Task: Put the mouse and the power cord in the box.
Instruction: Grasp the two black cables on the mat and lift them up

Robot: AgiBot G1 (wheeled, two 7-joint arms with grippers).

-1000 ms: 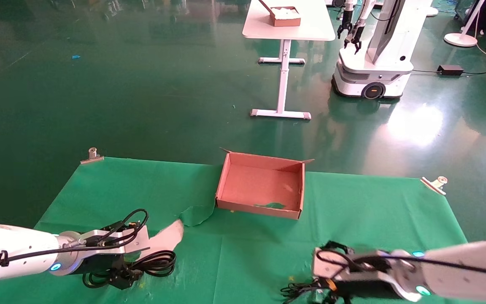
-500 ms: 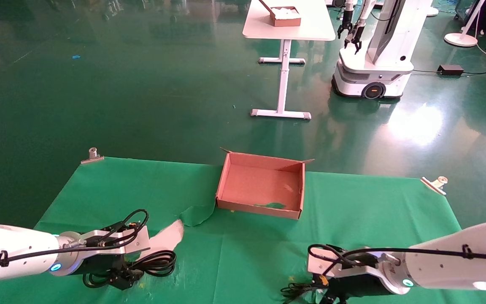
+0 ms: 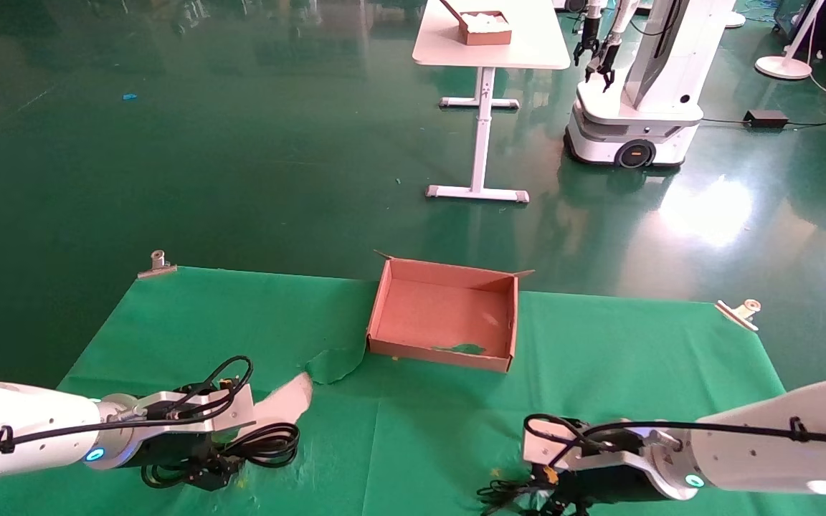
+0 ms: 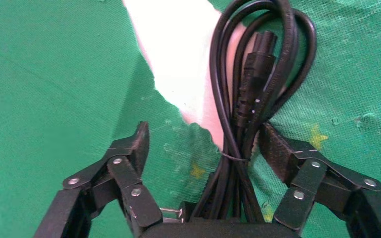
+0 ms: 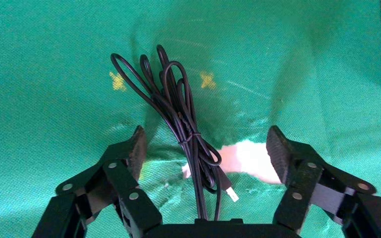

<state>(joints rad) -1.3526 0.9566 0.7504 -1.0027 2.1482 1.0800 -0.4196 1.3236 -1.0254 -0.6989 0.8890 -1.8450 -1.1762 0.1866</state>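
The hidden mouse will come up hanging when the robot lifts the tied bundle (image 5: 187,135), because the thin black wire runs back (image 5: 200,201) under the robot's right gripper.
The power cord (image 4: 250,89), a thick glossy black bundle bound with a thin tie, lies on the green cloth at the near left (image 3: 269,444). My left gripper (image 4: 204,136) stands open astride it, one finger on each side, low over the cloth (image 3: 201,469). At the near right, my right gripper (image 5: 206,139) is open over a bundle of thin black wire (image 5: 171,99) ending in a small plug (image 5: 232,194). That wire shows in the head view (image 3: 502,494). The mouse itself is hidden. The brown cardboard box (image 3: 442,351) sits empty at the table's middle back.
The green cloth is torn, baring white tabletop by the cord (image 4: 173,54) and by the thin wire (image 5: 250,158). A folded cloth flap (image 3: 334,365) lies near the box. Metal clips (image 3: 157,264) (image 3: 739,312) hold the far corners. Another table and robot stand far off.
My right arm has shifted a little to the left and settled over the thin wire. The left arm, the cord and the box have not moved.
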